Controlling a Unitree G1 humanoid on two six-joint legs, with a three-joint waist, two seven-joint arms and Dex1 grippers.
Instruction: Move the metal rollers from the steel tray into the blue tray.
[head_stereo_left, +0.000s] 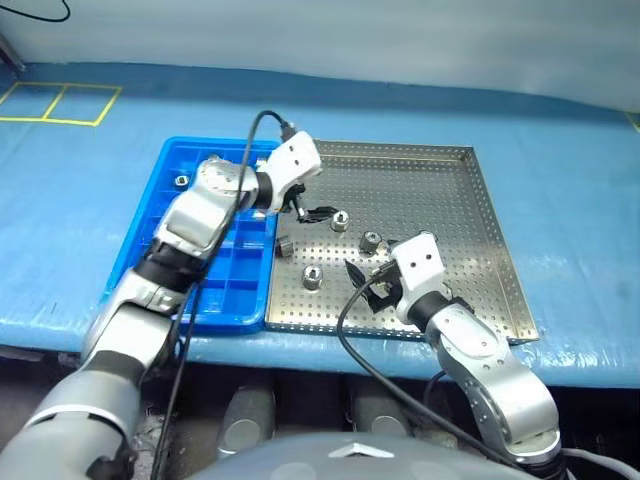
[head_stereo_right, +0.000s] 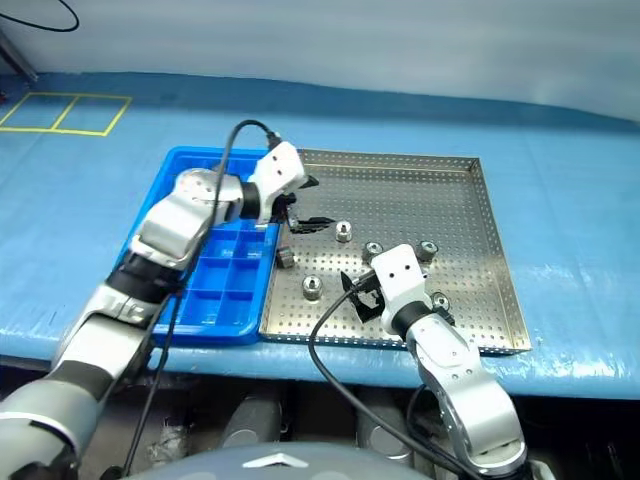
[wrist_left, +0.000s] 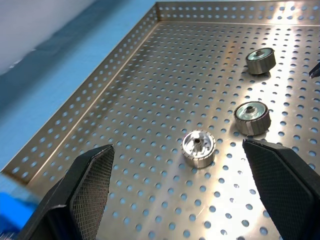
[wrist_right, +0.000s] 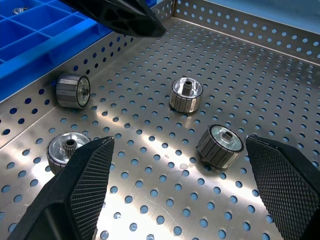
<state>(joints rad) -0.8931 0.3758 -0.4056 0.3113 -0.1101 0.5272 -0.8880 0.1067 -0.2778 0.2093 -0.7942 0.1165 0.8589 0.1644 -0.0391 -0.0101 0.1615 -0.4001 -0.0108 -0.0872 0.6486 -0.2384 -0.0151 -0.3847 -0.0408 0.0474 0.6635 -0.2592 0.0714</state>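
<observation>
My left gripper should keep going down and close around the sides of the upright roller (head_stereo_left: 340, 221), because the roller is clear of its neighbour (head_stereo_left: 370, 242) and lined up with the open fingers.
The steel tray (head_stereo_left: 480, 230) lies right of the blue tray (head_stereo_left: 225, 290). Several metal rollers lie on its perforated floor, among them one (head_stereo_left: 340, 220) upright, one (head_stereo_left: 371, 241) beside it, one (head_stereo_left: 285, 246) on its side by the left rim and one (head_stereo_left: 312, 277) nearer me. One more roller (head_stereo_left: 181, 181) sits in a far-left compartment of the blue tray. My left gripper (head_stereo_left: 312, 213) hangs open just above the steel tray's left part, facing the upright roller (wrist_left: 198, 148). My right gripper (head_stereo_left: 365, 285) is open and empty over the tray's near edge, with rollers (wrist_right: 220, 145) ahead of it.
Both trays rest on a blue-covered table (head_stereo_left: 570, 180). Yellow tape marks (head_stereo_left: 60, 103) lie at the far left. A black cable (head_stereo_left: 255, 130) loops over the left arm.
</observation>
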